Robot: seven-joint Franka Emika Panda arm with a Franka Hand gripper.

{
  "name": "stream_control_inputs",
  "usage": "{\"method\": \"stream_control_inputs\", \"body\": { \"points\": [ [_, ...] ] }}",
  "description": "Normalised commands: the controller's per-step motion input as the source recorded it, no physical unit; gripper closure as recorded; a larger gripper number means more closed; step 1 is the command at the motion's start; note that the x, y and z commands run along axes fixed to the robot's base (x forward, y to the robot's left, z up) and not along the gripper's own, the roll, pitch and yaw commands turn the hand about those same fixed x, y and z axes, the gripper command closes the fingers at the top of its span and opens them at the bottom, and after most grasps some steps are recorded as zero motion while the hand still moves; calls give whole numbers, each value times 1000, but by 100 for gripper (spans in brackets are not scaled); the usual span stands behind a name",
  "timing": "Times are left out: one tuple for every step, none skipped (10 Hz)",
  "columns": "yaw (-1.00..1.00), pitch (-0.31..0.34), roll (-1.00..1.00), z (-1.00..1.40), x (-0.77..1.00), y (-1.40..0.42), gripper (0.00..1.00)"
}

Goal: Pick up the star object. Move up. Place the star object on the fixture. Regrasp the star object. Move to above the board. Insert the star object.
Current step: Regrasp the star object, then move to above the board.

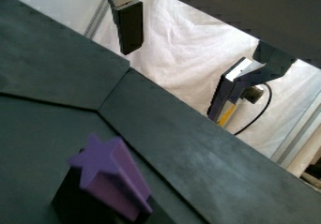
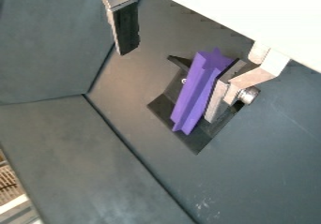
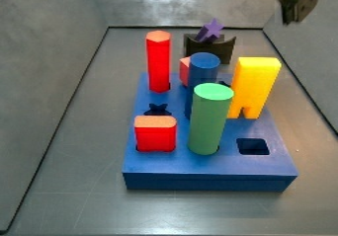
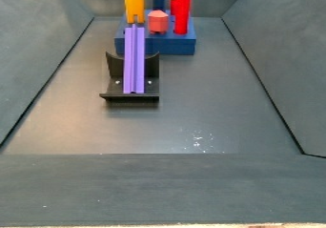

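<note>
My gripper will raise a long, straight body from the dark fixture (image 3: 209, 49) when I lift, because the star object's whole length (image 3: 211, 29) shows resting on it.
The purple star object (image 2: 196, 95) rests leaning on the dark fixture (image 2: 189, 126), with nothing gripping it. In one side view it sits on the fixture (image 4: 129, 91) behind the blue board (image 3: 211, 156), its star-shaped end (image 3: 211, 30) sticking up over the fixture (image 3: 214, 50). My gripper (image 2: 191, 52) hangs open well above the star object, its dark-padded fingers (image 2: 124, 26) spread wide with nothing between them. In a wrist view the star's end (image 1: 111, 174) shows below the open gripper (image 1: 198, 48). In a side view the gripper (image 3: 295, 0) is only partly in view at the top edge.
On the board stand a red hexagonal peg (image 3: 158, 60), a blue cylinder (image 3: 204, 69), a green cylinder (image 3: 209, 118), a yellow block (image 3: 255, 86) and a short red piece (image 3: 154, 133). A square hole (image 3: 254, 147) is open. Sloping grey walls (image 4: 51, 70) enclose the floor.
</note>
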Motion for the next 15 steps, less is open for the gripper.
{"method": "stream_control_inputs", "body": {
  "points": [
    [97, -101, 68, -1000, 75, 33, 0],
    [56, -114, 79, -1000, 84, 28, 0],
    [20, -113, 83, -1000, 93, 22, 0],
    [-5, -102, 82, -1000, 96, 21, 0],
    [-27, -79, 73, -992, 100, 19, 0],
    [-38, -64, 69, -848, 92, 11, 0],
    [-40, -35, 70, -660, 77, 5, 0],
    [-36, -17, 72, -519, 71, 3, 0],
    [-30, -2, 68, -390, 70, 1, 0],
    [-20, 15, 66, -259, 71, 3, 0],
    [0, 0, 0, 0, 0, 0, 100],
    [-91, -302, 2, 1000, -234, 223, 100],
    [-93, -304, -2, 1000, -234, 222, 100],
    [-133, -314, -38, 1000, -237, 204, 100],
    [-153, -306, -42, 1000, -234, 199, 100]
  ]
}}
